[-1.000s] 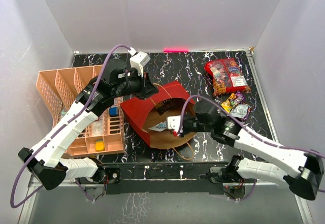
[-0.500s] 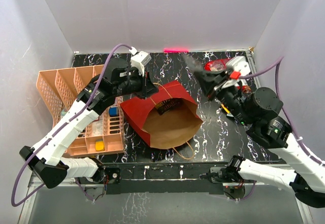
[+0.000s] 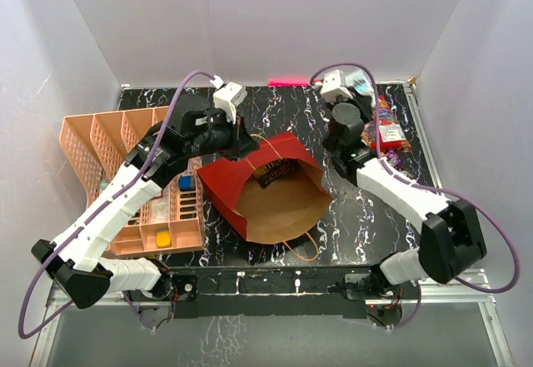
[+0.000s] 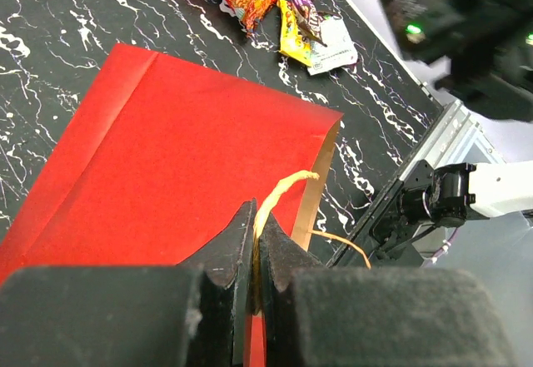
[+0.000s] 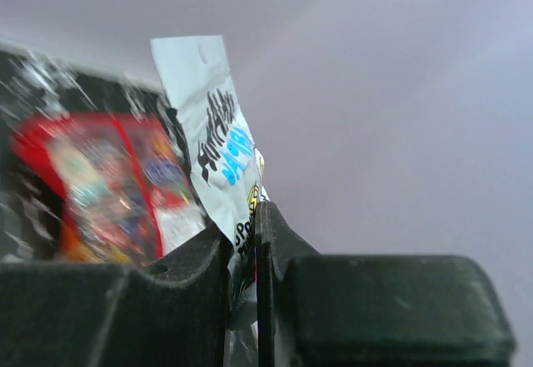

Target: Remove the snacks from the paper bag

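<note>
The silver packet (image 3: 362,82) is clear of the red paper bag, so my right gripper goes on moving down to the purple packet (image 3: 393,159) before it lets go there.
The red paper bag (image 3: 229,185) lies on its side with its brown mouth facing the near right. A dark brown snack (image 3: 275,173) shows inside it. My left gripper (image 3: 242,144) is shut on the bag's cord handle (image 4: 286,191) at the upper rim, and the bag's red side (image 4: 166,142) fills the left wrist view. My right gripper (image 3: 364,86) is raised at the back right, shut on a silver packet (image 5: 212,126). Under it lies one red bag (image 3: 387,126), blurred in the right wrist view (image 5: 92,184). Yellow (image 4: 291,41), purple (image 4: 305,13) and silver (image 4: 335,44) packets lie beside it.
A peach slotted tray (image 3: 92,142) stands at the left and holds a blue block (image 3: 186,182) and a yellow block (image 3: 163,239). White walls close in the black marbled table on three sides. A pink strip (image 3: 288,81) lies at the back edge.
My right arm has swung out of the bag's mouth, up and over to the back right corner, carrying the silver packet. My left gripper has kept hold of the handle.
</note>
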{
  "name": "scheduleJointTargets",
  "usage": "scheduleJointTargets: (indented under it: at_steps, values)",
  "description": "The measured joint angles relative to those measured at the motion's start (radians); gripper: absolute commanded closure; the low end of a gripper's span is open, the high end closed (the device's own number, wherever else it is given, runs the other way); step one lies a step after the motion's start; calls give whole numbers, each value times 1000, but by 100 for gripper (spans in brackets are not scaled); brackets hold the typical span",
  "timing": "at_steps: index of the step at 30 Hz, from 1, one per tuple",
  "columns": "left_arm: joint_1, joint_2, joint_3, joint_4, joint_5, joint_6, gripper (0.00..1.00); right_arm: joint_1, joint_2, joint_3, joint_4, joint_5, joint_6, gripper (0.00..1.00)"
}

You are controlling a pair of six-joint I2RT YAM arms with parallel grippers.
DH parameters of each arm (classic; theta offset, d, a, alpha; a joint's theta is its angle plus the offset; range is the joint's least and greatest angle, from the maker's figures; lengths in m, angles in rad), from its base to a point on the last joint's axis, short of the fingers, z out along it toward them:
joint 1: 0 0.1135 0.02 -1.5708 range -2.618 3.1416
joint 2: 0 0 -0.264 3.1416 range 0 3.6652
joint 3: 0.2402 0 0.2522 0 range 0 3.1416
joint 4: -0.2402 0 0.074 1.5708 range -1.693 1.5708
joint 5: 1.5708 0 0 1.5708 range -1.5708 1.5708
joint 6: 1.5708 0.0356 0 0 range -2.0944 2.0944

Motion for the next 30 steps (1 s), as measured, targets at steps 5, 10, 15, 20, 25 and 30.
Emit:
scheduleJointTargets:
  at_steps: [5, 10, 15, 20, 25, 30]
  values:
    - [0, 0, 0, 0, -4, 0, 100, -216, 45, -123, -37, 48, 44, 92]
    - [0, 0, 0, 0, -5, 1, 100, -373, 55, -212, -99, 47, 202, 92]
    - [0, 0, 0, 1, -5, 1, 100, -453, 146, -285, -196, 16, 365, 92]
    - [0, 0, 0, 1, -5, 2, 100, -459, 251, -299, -316, -18, 504, 88]
    - [0, -7, 0, 0, -8, 5, 100, -458, 293, -285, -409, -59, 612, 74]
    - [0, -15, 0, 1, -12, 8, 100, -458, 282, -269, -476, -126, 703, 44]
